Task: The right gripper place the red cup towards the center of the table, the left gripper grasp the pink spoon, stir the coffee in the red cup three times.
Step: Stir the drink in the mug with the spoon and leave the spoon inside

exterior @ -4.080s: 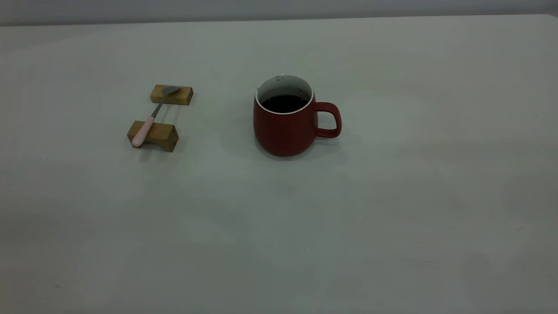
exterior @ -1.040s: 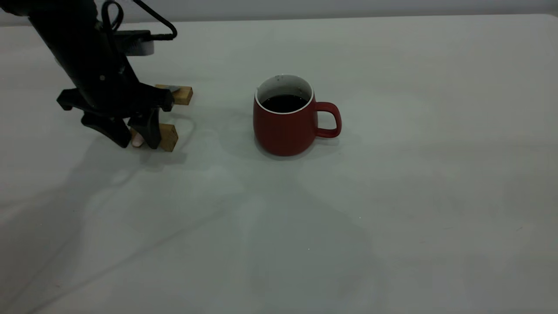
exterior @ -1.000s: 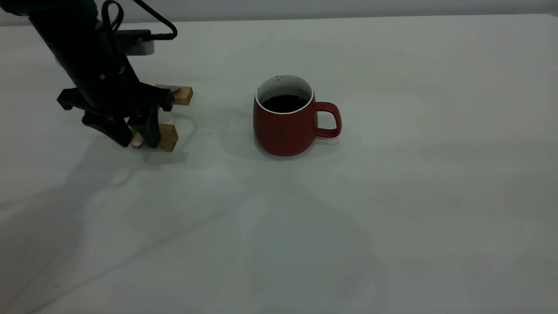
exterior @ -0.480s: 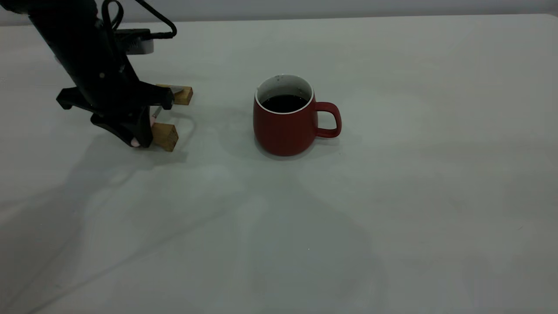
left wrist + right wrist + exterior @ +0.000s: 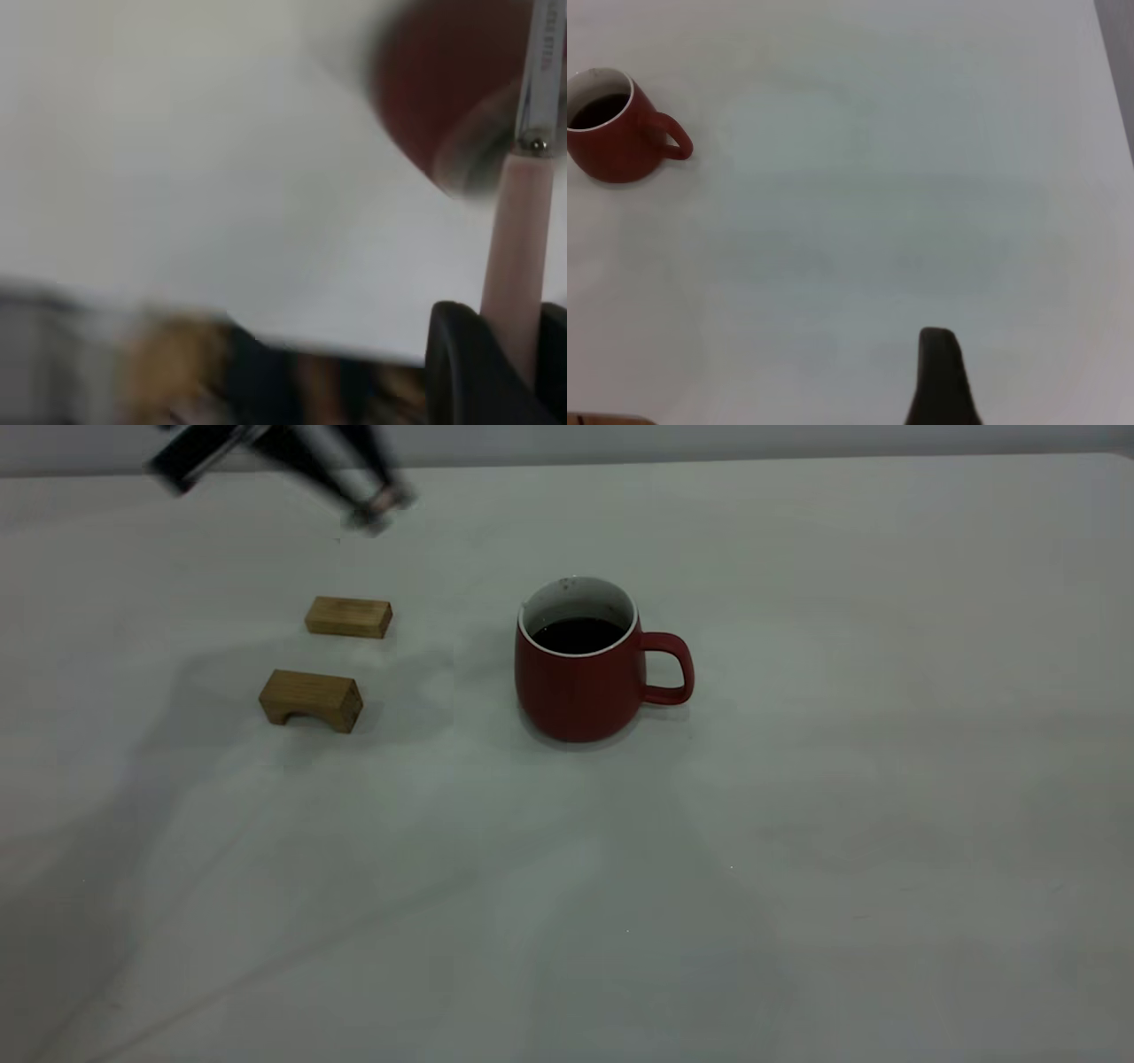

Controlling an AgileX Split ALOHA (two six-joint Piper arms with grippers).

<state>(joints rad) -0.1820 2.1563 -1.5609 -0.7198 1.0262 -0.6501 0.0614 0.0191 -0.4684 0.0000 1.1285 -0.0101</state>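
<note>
Next, my left gripper tilts level and points the pink spoon into the coffee, because the gripper slants down and the spoon is crooked to the red cup.
The red cup stands upright mid-table, handle to the right, with dark coffee inside. My left gripper is a blurred dark streak high above the table's far left, up and to the left of the cup. It is shut on the pink spoon, whose pink handle sits between the dark fingers. In the left wrist view the cup shows blurred beyond the spoon's metal neck. My right gripper is a dark shape far from the cup, out of the exterior view.
Two tan wooden blocks lie left of the cup with nothing on them. The pale table stretches wide in front and to the right of the cup.
The left gripper closed on the spoon's handle and swung it fast up and back to the right, off the two blocks. The cup has not moved.
</note>
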